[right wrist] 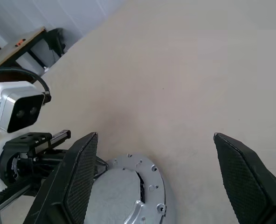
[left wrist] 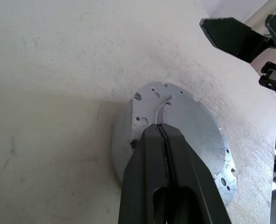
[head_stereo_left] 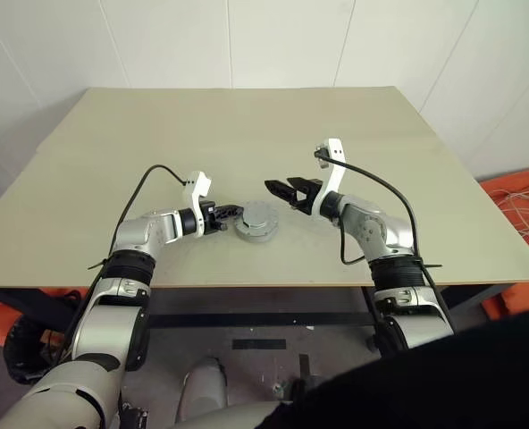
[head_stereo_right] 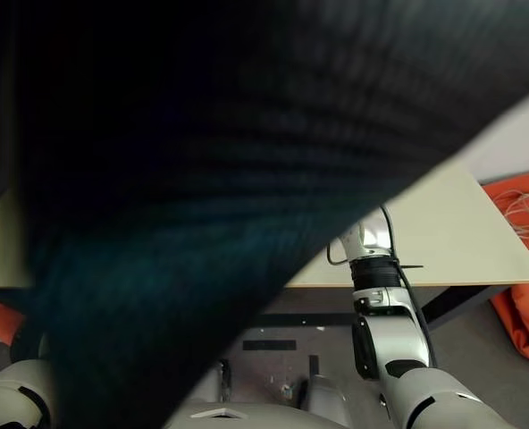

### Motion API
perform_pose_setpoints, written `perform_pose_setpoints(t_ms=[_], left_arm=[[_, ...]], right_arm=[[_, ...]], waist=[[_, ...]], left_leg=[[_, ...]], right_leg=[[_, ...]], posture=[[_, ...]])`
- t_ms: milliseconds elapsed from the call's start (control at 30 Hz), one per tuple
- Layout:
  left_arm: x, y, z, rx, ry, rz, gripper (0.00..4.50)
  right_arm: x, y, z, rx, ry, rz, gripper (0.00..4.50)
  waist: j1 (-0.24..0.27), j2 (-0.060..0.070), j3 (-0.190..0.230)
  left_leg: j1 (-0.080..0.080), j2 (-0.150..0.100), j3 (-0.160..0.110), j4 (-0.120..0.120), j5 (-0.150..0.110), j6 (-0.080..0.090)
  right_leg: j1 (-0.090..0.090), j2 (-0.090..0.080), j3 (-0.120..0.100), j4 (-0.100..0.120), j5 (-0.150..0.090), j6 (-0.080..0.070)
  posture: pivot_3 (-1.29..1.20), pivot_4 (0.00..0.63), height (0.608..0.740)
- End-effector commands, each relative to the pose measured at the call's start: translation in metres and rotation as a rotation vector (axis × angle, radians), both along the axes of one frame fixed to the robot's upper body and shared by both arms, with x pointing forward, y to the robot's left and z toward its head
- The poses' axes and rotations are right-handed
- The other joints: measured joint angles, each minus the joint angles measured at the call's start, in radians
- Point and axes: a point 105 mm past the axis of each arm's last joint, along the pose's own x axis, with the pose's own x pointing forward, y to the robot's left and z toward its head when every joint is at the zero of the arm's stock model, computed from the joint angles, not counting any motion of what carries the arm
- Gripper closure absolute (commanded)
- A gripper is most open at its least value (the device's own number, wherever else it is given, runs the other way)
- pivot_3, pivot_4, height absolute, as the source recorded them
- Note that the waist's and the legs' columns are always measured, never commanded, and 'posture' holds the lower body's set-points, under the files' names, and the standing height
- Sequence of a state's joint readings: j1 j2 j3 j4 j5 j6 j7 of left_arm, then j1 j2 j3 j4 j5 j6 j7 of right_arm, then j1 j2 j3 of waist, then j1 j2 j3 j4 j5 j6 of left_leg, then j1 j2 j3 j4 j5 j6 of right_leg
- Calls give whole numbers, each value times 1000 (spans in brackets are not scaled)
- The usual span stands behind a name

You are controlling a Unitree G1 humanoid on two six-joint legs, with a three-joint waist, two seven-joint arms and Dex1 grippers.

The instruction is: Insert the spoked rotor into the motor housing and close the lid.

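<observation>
My right gripper will lift the motor housing, and the lid will come along, because the lid (right wrist: 162, 196) already lies on the housing and my fingers will first squeeze the two together.
A round silver assembly stands near the table's front middle: the lid (left wrist: 194, 135), silver-grey face up, lies on the motor housing (head_stereo_left: 256, 223), whose side wall (left wrist: 121, 154) shows below it. The spoked rotor is hidden. My left gripper (head_stereo_left: 226, 217) is shut, and its fingertips (left wrist: 152, 133) rest on the lid's near rim. My right gripper (head_stereo_left: 282, 189) hovers open just behind and to the right of the assembly, above the table, with nothing between its fingers (right wrist: 79, 172). The right wrist view also shows the assembly (right wrist: 128, 186) below and the left gripper (right wrist: 40, 154) beside it.
The beige table (head_stereo_left: 247, 125) stretches bare behind the parts, and its front edge (head_stereo_left: 264, 286) is close to them. An orange heap with pale cables (head_stereo_left: 525, 201) lies off the table's right side. A dark blurred shape (head_stereo_right: 202, 179) hangs close before the right eye.
</observation>
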State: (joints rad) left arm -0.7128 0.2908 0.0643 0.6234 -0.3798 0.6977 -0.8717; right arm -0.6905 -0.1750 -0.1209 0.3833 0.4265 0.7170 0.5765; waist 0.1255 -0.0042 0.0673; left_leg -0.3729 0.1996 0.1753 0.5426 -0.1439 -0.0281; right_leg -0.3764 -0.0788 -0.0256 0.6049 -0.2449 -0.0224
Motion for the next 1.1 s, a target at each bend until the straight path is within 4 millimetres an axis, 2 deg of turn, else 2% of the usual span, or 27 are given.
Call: perform_pose_setpoints(t_ms=[33, 233, 500, 933, 1100], left_arm=[[-1, 1, 1, 9, -5, -4, 4500], [-3, 0, 2, -6, 0, -13, 4500], [-4, -2, 4, -18, -4, -32, 4500], [-4, 1, 5, -9, -7, -26, 4500], [-4, 1, 5, -7, -7, -26, 4500]], right_arm=[[-3, -12, 15, 92, 64, -10, 40], [-17, -20, 13, 190, 197, 3, 40], [-29, -11, 2, 202, 258, 8, 40], [-39, -7, -31, 196, 336, -39, 40], [-41, 1, -33, 216, 345, -35, 40]], waist=[[1, 0, 0], [2, 0, 0], [4, 0, 0], [5, 0, 0], [4, 0, 0]], left_leg=[[0, 0, 0, 0, 0, 0], [0, 1, 0, 0, 1, -1], [0, 1, 0, 0, 1, -2], [0, 0, 0, 0, 2, -3], [0, 1, 0, 0, 2, -3]], right_leg=[[0, 0, 0, 0, 0, 0], [0, 0, 0, 1, 0, 0], [0, 0, 0, 1, 0, 0], [0, 0, 0, 1, 0, 0], [0, 0, 0, 1, 0, 0]], posture=[[0, 0, 740], [0, 0, 740], [0, 0, 740], [0, 0, 740], [0, 0, 740]])
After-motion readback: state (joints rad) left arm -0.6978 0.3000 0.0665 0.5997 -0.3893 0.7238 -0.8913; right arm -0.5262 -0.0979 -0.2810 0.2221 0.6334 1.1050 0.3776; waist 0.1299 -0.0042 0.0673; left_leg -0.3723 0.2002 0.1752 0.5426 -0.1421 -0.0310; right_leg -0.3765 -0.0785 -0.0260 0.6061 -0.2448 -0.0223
